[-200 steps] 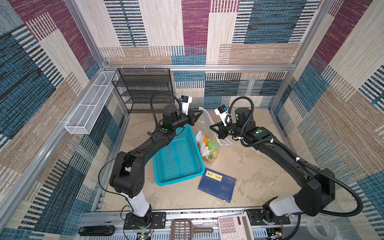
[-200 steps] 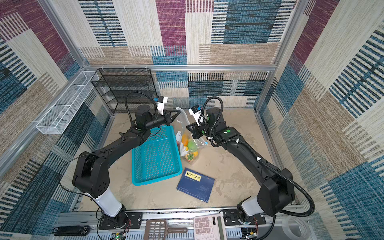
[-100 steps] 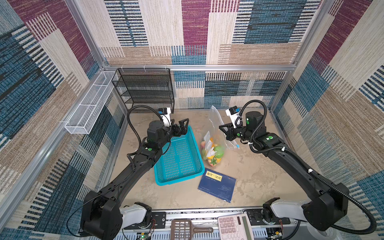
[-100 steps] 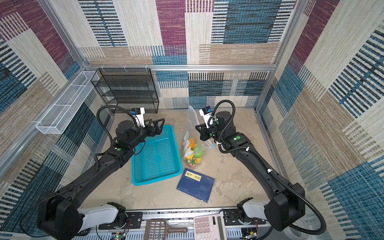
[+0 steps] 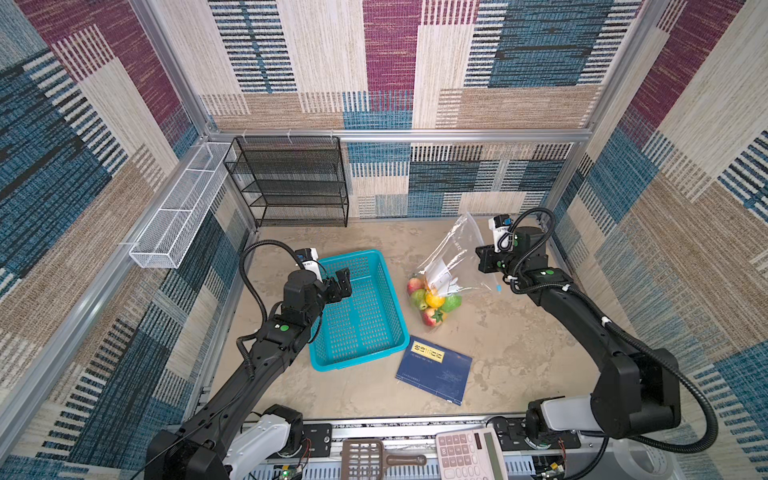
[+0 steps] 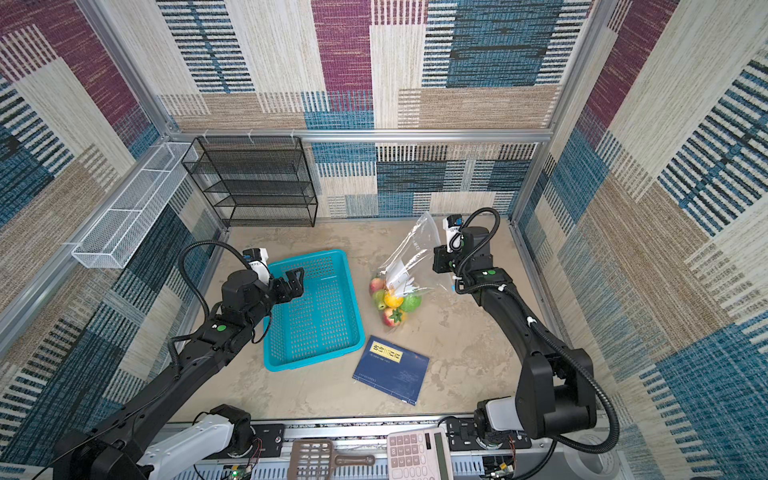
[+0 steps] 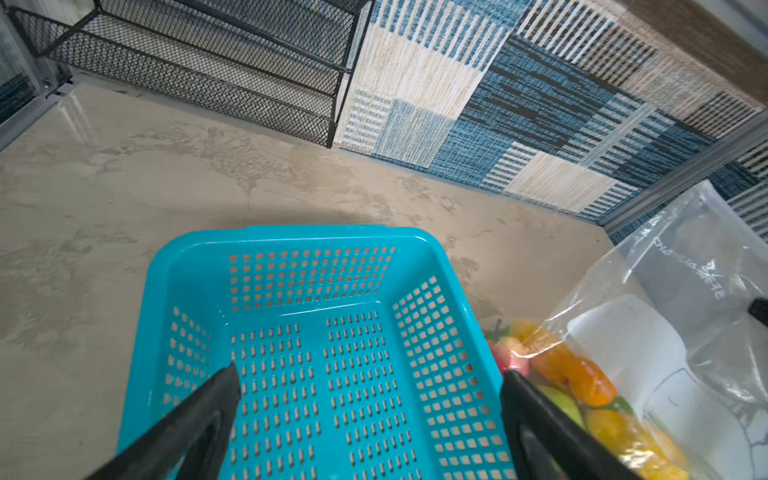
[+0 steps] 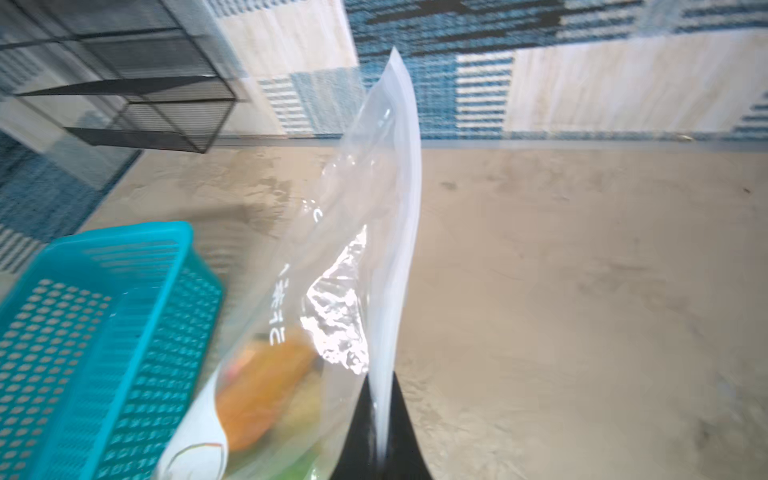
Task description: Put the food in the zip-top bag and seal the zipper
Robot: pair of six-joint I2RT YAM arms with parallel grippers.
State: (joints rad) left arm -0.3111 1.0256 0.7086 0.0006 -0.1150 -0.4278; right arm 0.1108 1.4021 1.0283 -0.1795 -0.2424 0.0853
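The tilted bag's closure strip (image 5: 477,232) is held in my right gripper above the slider tab, so next my right gripper lays the bag flat, opens and moves to the closure strip's slider end (image 5: 497,287).
The clear zip-top bag (image 5: 453,257) (image 6: 409,257) stands tilted on the table to the right of the basket. The food (image 5: 432,299) (image 6: 390,301), red, green, yellow and orange pieces, lies bunched in its lower end. My right gripper (image 5: 482,259) (image 6: 436,259) (image 8: 380,399) is shut on the bag's closure strip, with the zipper's light-blue slider tab (image 5: 498,286) hanging just below it. In the right wrist view the bag (image 8: 345,249) rises from the jaws, with food (image 8: 262,386) inside. My left gripper (image 5: 343,282) (image 6: 297,280) (image 7: 370,386) is open and empty over the basket's far part.
The teal perforated basket (image 5: 353,254) (image 7: 291,237) holds nothing. A blue book (image 5: 434,370) lies in front of the bag. A black wire shelf (image 5: 291,183) stands at the back left. A calculator (image 5: 469,455) and a brown scoop (image 5: 374,459) lie at the front edge.
My left gripper let go of the bag's mouth and drew back left, over the basket. My right gripper moved right with the bag's edge, and the bag now leans right.
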